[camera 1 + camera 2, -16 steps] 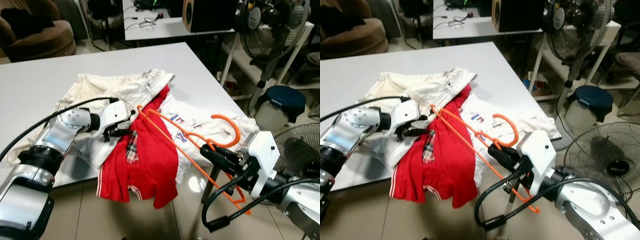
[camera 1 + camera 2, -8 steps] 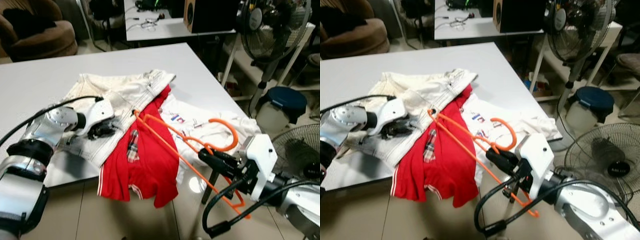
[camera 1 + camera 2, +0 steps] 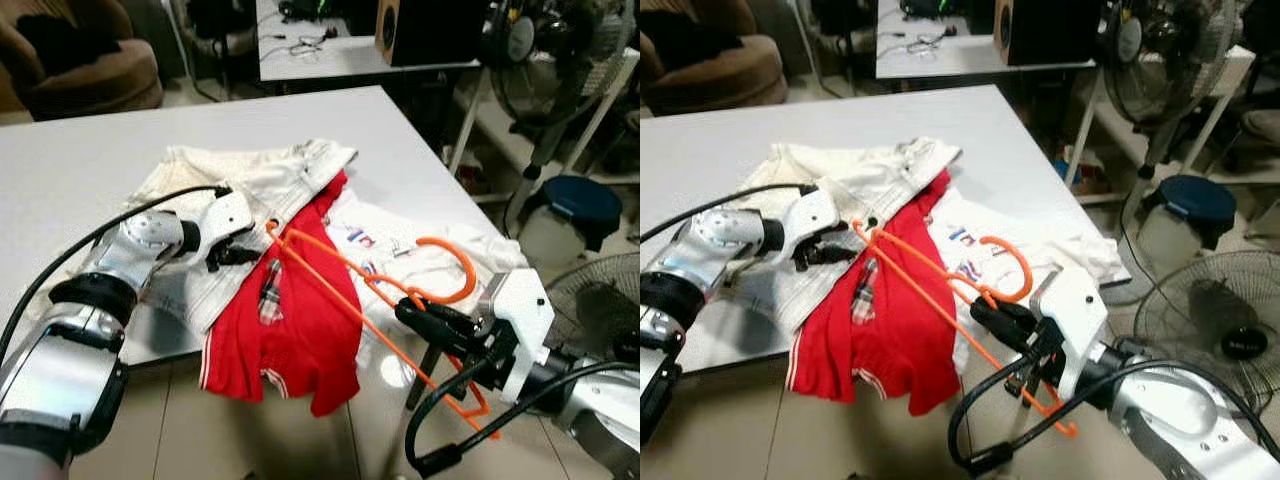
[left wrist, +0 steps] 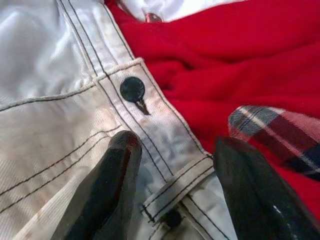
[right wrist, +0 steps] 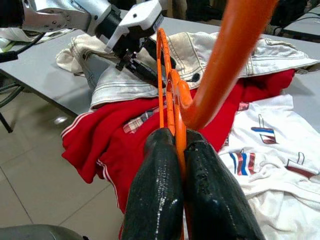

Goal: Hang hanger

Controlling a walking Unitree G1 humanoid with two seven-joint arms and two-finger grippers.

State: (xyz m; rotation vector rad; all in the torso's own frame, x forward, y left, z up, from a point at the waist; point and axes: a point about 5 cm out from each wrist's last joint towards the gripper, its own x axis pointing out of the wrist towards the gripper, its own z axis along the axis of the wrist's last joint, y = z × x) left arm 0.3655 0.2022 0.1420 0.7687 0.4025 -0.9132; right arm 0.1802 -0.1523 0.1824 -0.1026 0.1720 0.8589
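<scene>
The denim waistband's edge (image 3: 241, 282) is lying free next to the red shirt, so the denim garment's upper layer (image 3: 193, 292) will come up into an opening when the robot lifts it.
An orange hanger (image 3: 468, 270) is held over the table's front right corner, its hook up and its far tip reaching to the red shirt (image 3: 300, 320). My right gripper (image 3: 410, 312) is shut on the hanger (image 5: 220, 75) at its neck. The clothes lie in a heap: a cream denim garment (image 3: 250, 180), the red shirt hanging over the table edge, and a white T-shirt (image 3: 400, 235). My left gripper (image 3: 245, 250) is open, its fingers (image 4: 112, 170) resting on the denim waistband (image 4: 150, 125) right beside the red shirt (image 4: 225, 65) and close to the hanger's tip.
The white table (image 3: 100, 140) stretches to the left and back. Right of it stand a floor fan (image 3: 600, 300), a tall fan (image 3: 540, 40) and a blue-lidded bucket (image 3: 575, 200). A brown armchair (image 3: 80, 60) and a second table (image 3: 320, 55) are behind.
My left gripper drew away to the left over the denim, then came back toward the hanger's tip. The right gripper keeps the hanger in about the same place.
</scene>
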